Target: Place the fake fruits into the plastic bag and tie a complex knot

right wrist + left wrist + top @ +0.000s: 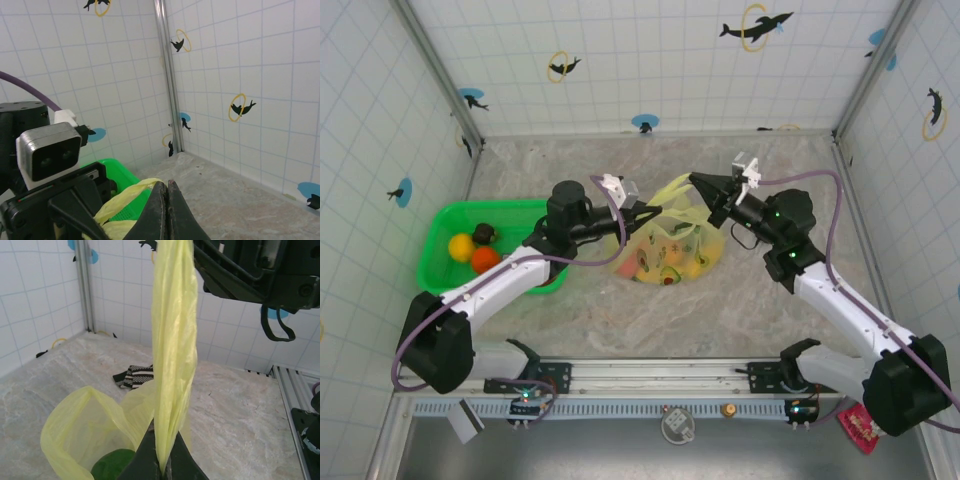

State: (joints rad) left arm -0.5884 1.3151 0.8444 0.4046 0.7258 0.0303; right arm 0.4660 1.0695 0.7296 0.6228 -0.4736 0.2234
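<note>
My right gripper continues to swing the yellow strap over the bag's opening [692, 218] and then lets go there, as the strap is tight and my left gripper is pinching its lower end [163, 452].
The plastic bag [708, 238] lies mid-table with several fake fruits [665, 258] inside. One handle [172, 340] is stretched taut between both grippers. My left gripper [655, 210] is shut on the handle's lower end, its jaws [165, 467] pinching the film. My right gripper [695, 180] is shut on the other end, the yellow strap [125, 197] running into its tips [166, 186]. The bag's mouth [80, 430] gapes over a green fruit [112, 465]. Three fruits remain in the basket: yellow [461, 246], orange-red [485, 259], dark brown [483, 235]. The knot is out of view.
The green mesh basket [440, 225] stands at the left, close to my left arm, and its rim [117, 175] appears in the right wrist view. A striped cloth [134, 376] lies to the right of the bag. Tiled walls enclose the table on three sides.
</note>
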